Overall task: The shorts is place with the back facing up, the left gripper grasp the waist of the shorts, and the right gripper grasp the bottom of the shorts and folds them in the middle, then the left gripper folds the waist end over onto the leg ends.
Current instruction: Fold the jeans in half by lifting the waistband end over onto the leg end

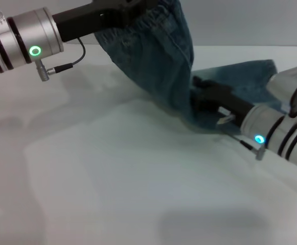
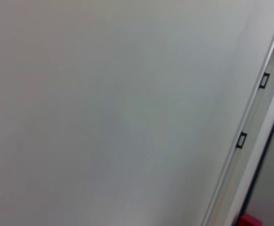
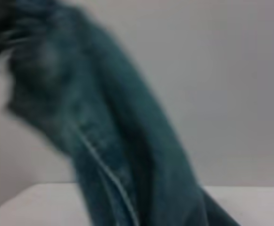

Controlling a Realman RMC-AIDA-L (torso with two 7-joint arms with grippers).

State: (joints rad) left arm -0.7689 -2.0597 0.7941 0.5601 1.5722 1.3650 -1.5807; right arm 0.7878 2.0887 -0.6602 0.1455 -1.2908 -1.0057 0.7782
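Observation:
Next, I back my right gripper off the leg ends (image 1: 250, 79) before my left gripper lowers the waist end there.
The blue denim shorts (image 1: 158, 66) hang in the air at the back of the head view. My left gripper (image 1: 130, 15) is raised near the top edge and shut on the waist of the shorts (image 1: 156, 20), whose ruffled band shows beside the claw. The cloth drapes down to the table, where my right gripper (image 1: 202, 89) is pressed into the bottom of the shorts (image 1: 250, 76), its fingertips buried in denim. The right wrist view shows the hanging shorts (image 3: 118, 141) close up and blurred. No shorts appear in the left wrist view.
The white table (image 1: 112, 178) spreads out in front of both arms. In the left wrist view there is only the table top (image 2: 103, 117), its edge rail (image 2: 250, 113) with two black brackets, and a small red thing (image 2: 252, 220) beyond it.

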